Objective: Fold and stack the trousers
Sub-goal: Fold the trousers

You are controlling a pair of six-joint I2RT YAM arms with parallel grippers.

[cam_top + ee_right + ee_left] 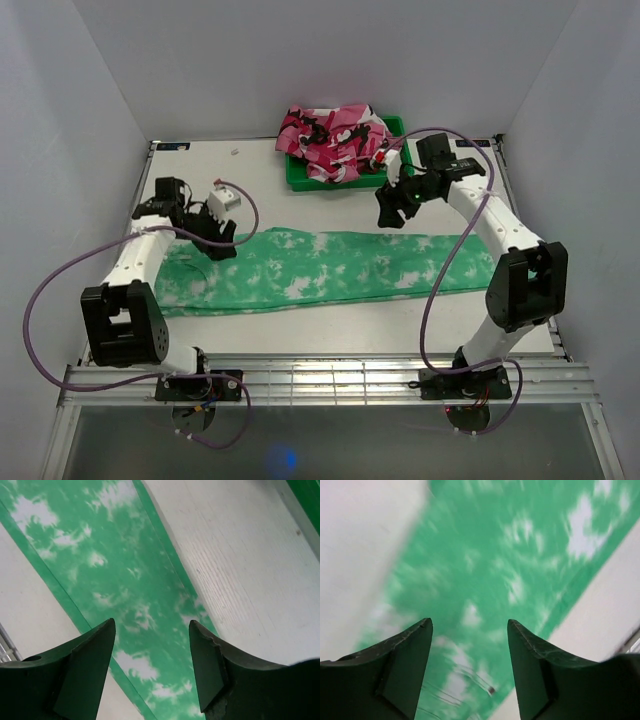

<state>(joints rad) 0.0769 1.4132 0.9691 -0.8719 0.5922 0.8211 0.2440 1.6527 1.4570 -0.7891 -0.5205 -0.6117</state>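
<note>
The green trousers [310, 272] have a far edge that rises into a loose peak [285, 233], so they will bunch up and pull their waist end along when I pull that edge.
The green tie-dye trousers [320, 268] lie flat in a long band across the table, running left to right. My left gripper [222, 243] hovers open and empty over their left end; the left wrist view shows the cloth [490, 575] below and between its fingers. My right gripper [392, 211] is open and empty, held above the table just behind the right part of the trousers; the right wrist view shows the cloth [115, 580] under it, with bare table on both sides.
A green bin [396, 127] at the back centre holds a crumpled pink, white and black cloth [335, 140]. Grey walls stand on both sides and behind. A metal rail [320, 380] runs along the near edge by the arm bases.
</note>
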